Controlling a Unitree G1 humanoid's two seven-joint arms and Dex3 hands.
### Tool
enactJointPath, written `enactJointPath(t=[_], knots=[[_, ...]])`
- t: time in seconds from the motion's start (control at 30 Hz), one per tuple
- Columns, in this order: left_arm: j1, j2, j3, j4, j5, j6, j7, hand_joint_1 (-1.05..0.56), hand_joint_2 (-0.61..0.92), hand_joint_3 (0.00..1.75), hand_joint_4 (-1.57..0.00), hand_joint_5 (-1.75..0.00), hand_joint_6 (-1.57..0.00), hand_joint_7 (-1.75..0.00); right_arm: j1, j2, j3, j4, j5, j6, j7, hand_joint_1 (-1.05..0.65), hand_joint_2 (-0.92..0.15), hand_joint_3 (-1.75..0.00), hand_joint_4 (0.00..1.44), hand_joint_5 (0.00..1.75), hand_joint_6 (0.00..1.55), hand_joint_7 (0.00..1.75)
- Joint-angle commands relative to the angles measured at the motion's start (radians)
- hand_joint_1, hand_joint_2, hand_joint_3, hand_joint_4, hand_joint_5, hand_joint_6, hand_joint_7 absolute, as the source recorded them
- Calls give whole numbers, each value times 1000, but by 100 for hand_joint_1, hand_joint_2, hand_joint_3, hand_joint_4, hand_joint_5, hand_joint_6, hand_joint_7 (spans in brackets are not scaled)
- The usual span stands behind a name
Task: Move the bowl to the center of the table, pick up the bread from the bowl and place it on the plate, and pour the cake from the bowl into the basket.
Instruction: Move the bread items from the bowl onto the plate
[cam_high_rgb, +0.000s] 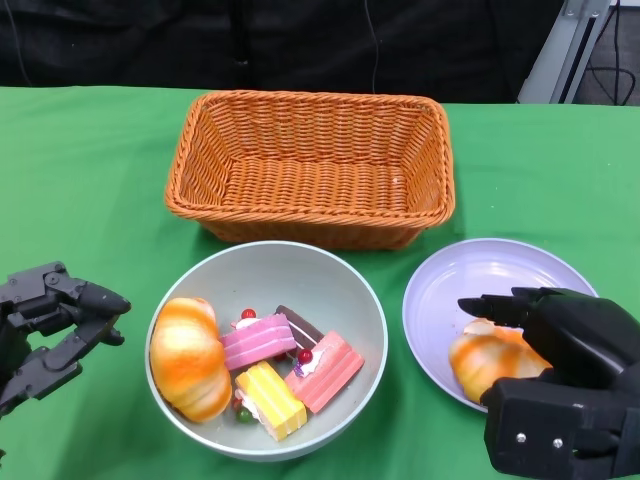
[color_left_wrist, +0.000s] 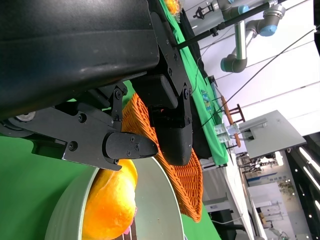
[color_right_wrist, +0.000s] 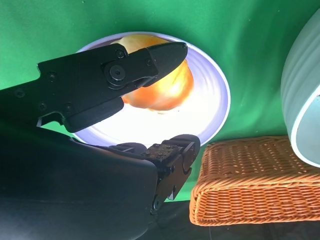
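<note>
The bread in the bowl (cam_high_rgb: 189, 360) only touches the pink cake at its edge (cam_high_rgb: 229, 352). The bread will come out by itself when I lift it.
A pale green bowl (cam_high_rgb: 270, 275) stands at the table's middle front. It holds an orange bread roll (cam_high_rgb: 187, 357) and several cake pieces: pink (cam_high_rgb: 258, 340), yellow (cam_high_rgb: 270, 400), pink with a cherry (cam_high_rgb: 325, 372). A second bread roll (cam_high_rgb: 485, 365) lies on the lilac plate (cam_high_rgb: 470, 285) to the right. My right hand (cam_high_rgb: 565, 375) hovers over the plate, its fingers (color_right_wrist: 145, 62) spread, one over that roll (color_right_wrist: 167, 90), one clear of it. My left hand (cam_high_rgb: 50, 330) is left of the bowl, fingers nearly closed, holding nothing.
An orange wicker basket (cam_high_rgb: 310, 170) sits behind the bowl and plate, close to both. Green cloth covers the table. The left wrist view shows the bowl (color_left_wrist: 155, 200), its roll (color_left_wrist: 110, 200) and the basket (color_left_wrist: 185, 175) beyond my left hand (color_left_wrist: 125, 100).
</note>
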Motion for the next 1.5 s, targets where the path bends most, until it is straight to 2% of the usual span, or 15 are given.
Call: enactJointPath(t=[0.03, 0.13, 0.33, 0.4, 0.53, 0.7, 0.93, 1.13, 1.27, 1.5], knots=[[9, 18, 2, -2, 2, -14, 11, -12, 92, 31, -79, -127, -94, -78, 6, 10, -29, -10, 36, -42, -58, -61, -92, -5, 29, 8, 45, 0], [8, 17, 2, -3, 1, -12, 11, -12, 92, 30, -79, -127, -94, -77, 35, 34, -33, -87, 76, -100, -102, -62, -92, -3, 33, 9, 45, 1], [0, 20, 1, 4, 7, -12, 11, -12, 92, 32, -79, -127, -94, -78, 25, 64, 16, -245, 104, -170, -65, -66, -92, -6, 35, 8, 46, 1], [-2, 19, 1, 4, 8, -16, 12, -11, 92, 32, -79, -127, -94, -78, 5, 68, 40, -254, 94, -213, -68, -66, -92, -5, 37, 8, 48, 1], [-3, 19, 3, 5, 7, -16, 14, -11, 92, 33, -78, -127, -94, -79, -38, 111, 102, -244, 85, -255, -67, -68, -92, -4, 39, 9, 51, 2], [-1, 18, 4, 2, 15, -17, 26, -13, 92, 31, -78, -127, -94, -79, -97, 163, 168, -197, 69, -278, -60, -69, -92, -5, 42, 9, 52, 2], [-9, 19, 6, 12, 13, -9, 41, -14, 92, 30, -80, -126, -94, -77, -185, 278, 249, -75, 53, -254, -72, -70, -92, -3, 44, 6, 50, 0], [-16, 22, 12, 13, 17, 13, 64, -17, 92, 29, -81, -122, -95, -73, -254, 389, 270, 94, 91, -255, -106, -72, -92, -2, 41, 3, 40, 0], [-15, 24, 13, 6, 11, 27, 73, -21, 92, 27, -82, -119, -95, -71, -287, 452, 268, 206, 137, -267, -135, -76, -92, -4, 36, 0, 26, 0], [-22, 22, 20, 14, 0, 10, 73, -20, 92, 26, -83, -119, -96, -70, -328, 500, 271, 323, 188, -282, -147, -80, -92, -6, 29, 0, 14, 0]])
